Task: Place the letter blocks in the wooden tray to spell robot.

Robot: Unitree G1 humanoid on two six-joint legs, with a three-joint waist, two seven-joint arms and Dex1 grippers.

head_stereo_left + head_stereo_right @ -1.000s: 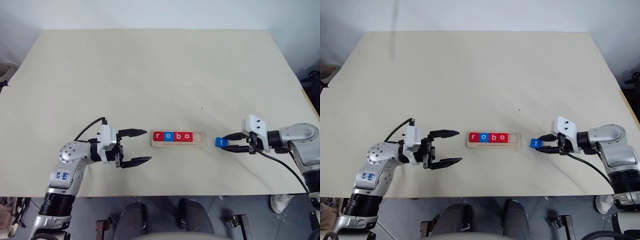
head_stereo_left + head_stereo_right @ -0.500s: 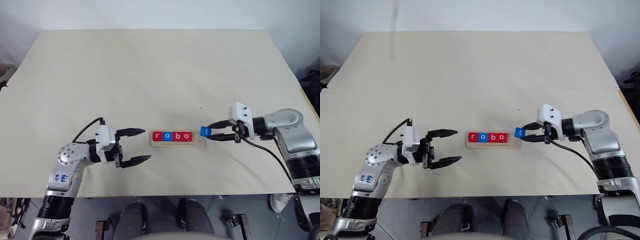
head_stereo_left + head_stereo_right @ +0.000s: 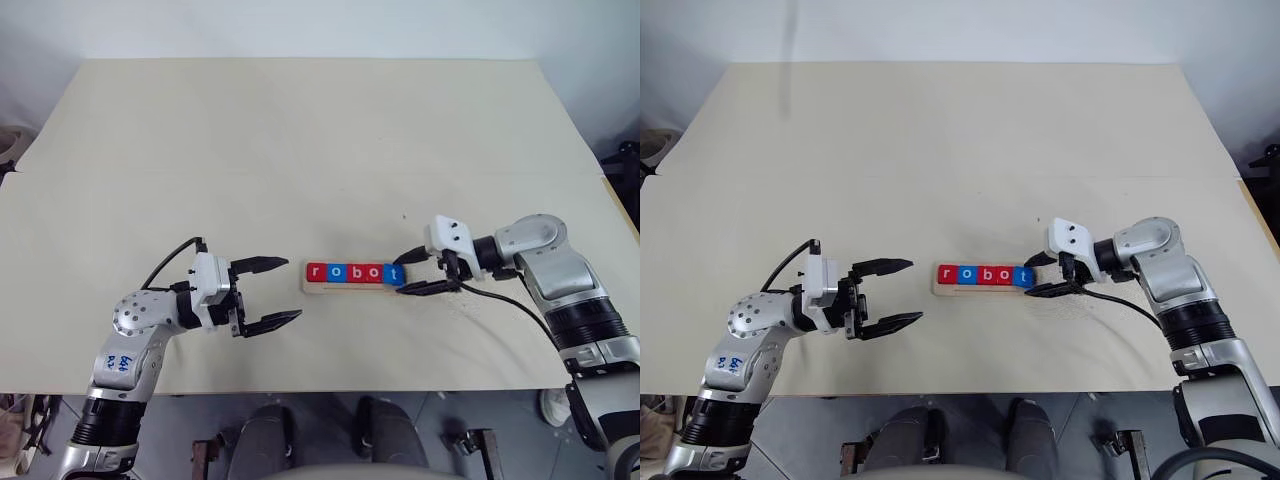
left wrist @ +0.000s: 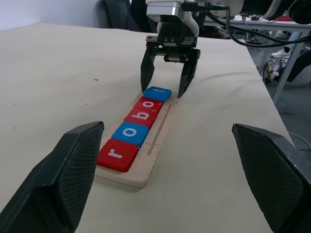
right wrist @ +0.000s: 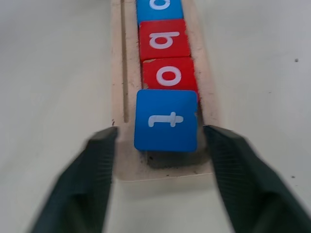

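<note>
Next, I close my right gripper and press the blue t block into the tray's end (image 5: 181, 159), since that block sits propped on the red o block's edge (image 5: 168, 92).
The wooden tray (image 3: 356, 289) lies at the table's middle front. In it the letter blocks sit in a row: red r (image 3: 317, 272), blue o (image 3: 336, 272), red b (image 3: 354, 272), red o (image 3: 373, 272) and blue t (image 3: 394, 273). My right gripper (image 3: 400, 277) is open at the tray's right end. Its fingers (image 5: 92, 165) flank the t block (image 5: 166, 120) with a gap on each side. Whether the t lies fully flat I cannot tell. My left gripper (image 3: 297, 290) is open and empty just left of the tray.
The tan table (image 3: 300, 150) has a seam running across its middle. Its front edge runs close below both arms. A black cable (image 3: 520, 305) loops from my right wrist over the table. Chairs stand beyond the front edge.
My right gripper carried the blue t block leftward to the tray's right end, then opened and let it go. The left gripper stayed in place and open.
</note>
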